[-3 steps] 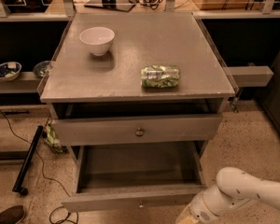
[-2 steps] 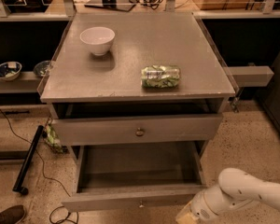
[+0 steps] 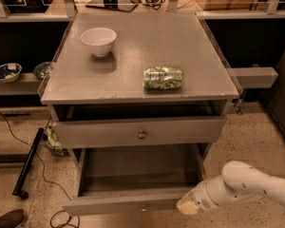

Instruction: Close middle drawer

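The outer corner of the middle drawer's front panel is at my gripper, so next I move back, then come onto the panel's front side (image 3: 169,203) and push in.
The middle drawer (image 3: 118,204) is grey and pulled far out, with a long low front panel and a tiny round centre knob (image 3: 143,207). Its deep plain box (image 3: 137,167) is open to view and looks empty. My gripper (image 3: 188,206) is at the end of the white arm (image 3: 249,182), low on the right. It sits at the right end of the drawer's front panel, touching or very near it. Above, the taller-fronted top drawer (image 3: 138,132) with a bigger knob stands slightly open.
On the cabinet top (image 3: 133,65) stand a white bowl (image 3: 99,41) and a green drink can lying on its side (image 3: 163,78). A shelf with bowls (image 3: 7,72) is at the left. A black bar (image 3: 28,163) and cables lie on the floor at the left.
The gripper has crept slightly up and left towards the right end of the middle drawer's front. The drawer has not visibly moved.
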You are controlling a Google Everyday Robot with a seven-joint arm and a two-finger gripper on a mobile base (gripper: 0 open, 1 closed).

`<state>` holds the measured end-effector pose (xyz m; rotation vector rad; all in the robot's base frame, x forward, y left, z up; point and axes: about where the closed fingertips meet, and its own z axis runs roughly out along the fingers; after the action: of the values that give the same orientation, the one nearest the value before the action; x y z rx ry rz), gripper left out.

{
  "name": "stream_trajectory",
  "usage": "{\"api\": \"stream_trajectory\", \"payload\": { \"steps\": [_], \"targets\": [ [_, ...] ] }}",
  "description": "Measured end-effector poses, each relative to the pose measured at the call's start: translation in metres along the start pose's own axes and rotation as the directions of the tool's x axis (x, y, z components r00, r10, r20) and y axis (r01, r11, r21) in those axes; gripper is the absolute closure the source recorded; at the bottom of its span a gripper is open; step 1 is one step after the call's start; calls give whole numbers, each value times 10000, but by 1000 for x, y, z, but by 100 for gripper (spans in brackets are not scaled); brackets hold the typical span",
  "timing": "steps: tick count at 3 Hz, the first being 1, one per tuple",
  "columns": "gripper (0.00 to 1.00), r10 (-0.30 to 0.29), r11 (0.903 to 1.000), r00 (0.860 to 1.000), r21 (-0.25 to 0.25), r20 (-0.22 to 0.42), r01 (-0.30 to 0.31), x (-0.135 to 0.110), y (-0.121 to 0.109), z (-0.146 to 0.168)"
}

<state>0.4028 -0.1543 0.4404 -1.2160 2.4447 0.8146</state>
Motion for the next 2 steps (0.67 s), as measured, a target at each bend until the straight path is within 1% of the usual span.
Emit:
{"api": "stream_trajectory", "payload": {
  "steps": [1,2],
  "targets": [
    [100,-154,9996,9994,257,300,147,-17,-9,-5],
    [100,-150,9996,9994,256,298,142,-17,-9,-5]
  ]
}}
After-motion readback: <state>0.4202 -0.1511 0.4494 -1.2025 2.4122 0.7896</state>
